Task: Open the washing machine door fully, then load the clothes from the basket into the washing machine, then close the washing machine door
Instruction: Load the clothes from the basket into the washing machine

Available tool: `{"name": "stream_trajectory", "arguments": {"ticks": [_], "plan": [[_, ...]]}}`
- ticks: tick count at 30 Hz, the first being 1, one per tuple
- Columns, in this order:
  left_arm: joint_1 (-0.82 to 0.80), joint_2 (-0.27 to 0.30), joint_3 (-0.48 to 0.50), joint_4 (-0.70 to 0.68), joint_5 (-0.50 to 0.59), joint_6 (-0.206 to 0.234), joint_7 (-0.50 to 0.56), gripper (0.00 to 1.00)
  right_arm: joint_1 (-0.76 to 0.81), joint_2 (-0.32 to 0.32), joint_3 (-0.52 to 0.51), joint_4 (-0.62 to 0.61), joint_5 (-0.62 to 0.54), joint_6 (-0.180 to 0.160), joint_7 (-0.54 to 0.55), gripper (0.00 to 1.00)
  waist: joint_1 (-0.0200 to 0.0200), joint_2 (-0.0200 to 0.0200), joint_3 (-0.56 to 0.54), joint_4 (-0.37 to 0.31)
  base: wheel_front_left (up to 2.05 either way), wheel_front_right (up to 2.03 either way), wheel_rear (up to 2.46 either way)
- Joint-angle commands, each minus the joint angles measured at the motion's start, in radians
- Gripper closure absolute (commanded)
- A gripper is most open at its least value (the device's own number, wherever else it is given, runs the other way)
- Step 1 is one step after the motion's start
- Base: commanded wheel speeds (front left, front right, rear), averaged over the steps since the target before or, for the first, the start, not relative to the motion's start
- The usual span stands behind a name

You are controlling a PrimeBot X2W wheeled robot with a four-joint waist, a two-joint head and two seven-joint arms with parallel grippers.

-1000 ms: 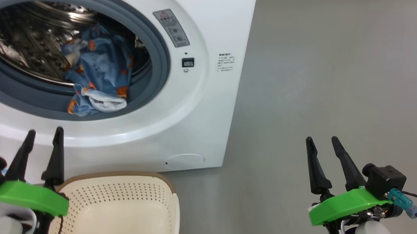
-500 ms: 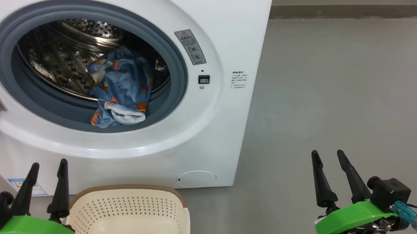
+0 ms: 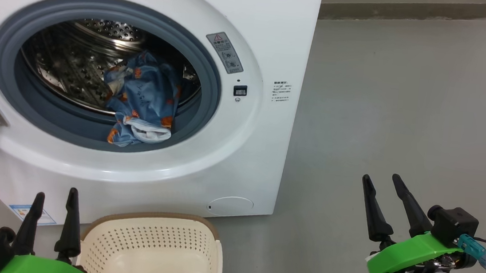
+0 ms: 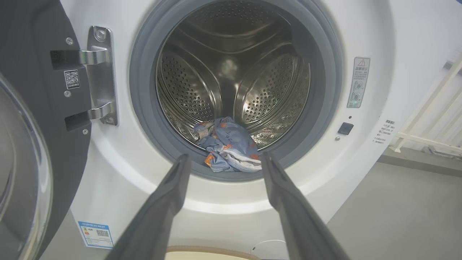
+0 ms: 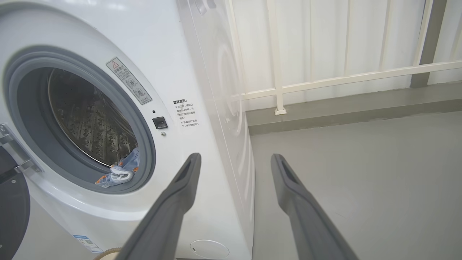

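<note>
A limp white hem hangs over the grey gasket. I expect the clothes will bunch up in a pile inside the drum when I push them in.
The white washing machine stands open, its steel drum ringed by a grey gasket. The blue bear-print clothes lie in the drum's front, also in the left wrist view as clothes. The black door is swung out to the left on its metal hinge. The cream basket sits on the floor before the machine with nothing in it. My left gripper is open beside the basket's left rim. My right gripper is open over bare floor, right of the machine.
Grey floor stretches to the right of the machine. A white railing and white panel wall stand behind it. A round white flap and a blue sticker mark the machine's lower front.
The head camera has drawn back and shifted, so the door's edge and hinge now show at the left. Both grippers stay open and the left one has moved a little.
</note>
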Motion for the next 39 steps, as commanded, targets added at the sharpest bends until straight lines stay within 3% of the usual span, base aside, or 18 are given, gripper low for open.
{"name": "stream_trajectory", "arguments": {"ticks": [1, 17, 25, 32, 39], "plan": [[-0.028, 0.016, 0.034, -0.028, 0.012, 0.004, -0.004, 0.00, -0.020, -0.007, 0.022, -0.024, -0.002, 0.006, -0.005, 0.00, 0.0000, -0.0001, 0.003, -0.002, 0.00, 0.00, 0.00], [-0.177, 0.032, 0.000, 0.070, -0.018, -0.030, 0.080, 0.00, -0.041, 0.009, 0.029, -0.028, -0.011, 0.006, -0.005, 0.00, 0.0000, -0.0001, 0.061, -0.021, 0.00, 0.00, 0.00], [-0.432, 0.062, -0.014, 0.294, -0.047, -0.061, 0.133, 0.00, -0.077, 0.043, 0.026, -0.049, -0.035, 0.006, -0.005, 0.00, 0.0000, -0.0001, 0.183, -0.072, 0.00, 0.00, 0.00], [-0.659, 0.130, -0.038, 0.481, -0.044, -0.078, 0.160, 0.00, -0.105, 0.071, 0.016, -0.077, -0.063, 0.006, -0.005, 0.00, 0.0000, -0.0001, 0.301, -0.126, 0.00, 0.00, 0.00], [-0.813, 0.164, -0.071, 0.608, -0.072, -0.084, 0.177, 0.00, -0.118, 0.083, 0.013, -0.107, -0.074, 0.006, -0.005, 0.00, 0.0000, -0.0001, 0.390, -0.167, 0.00, 0.00, 0.00]]}}
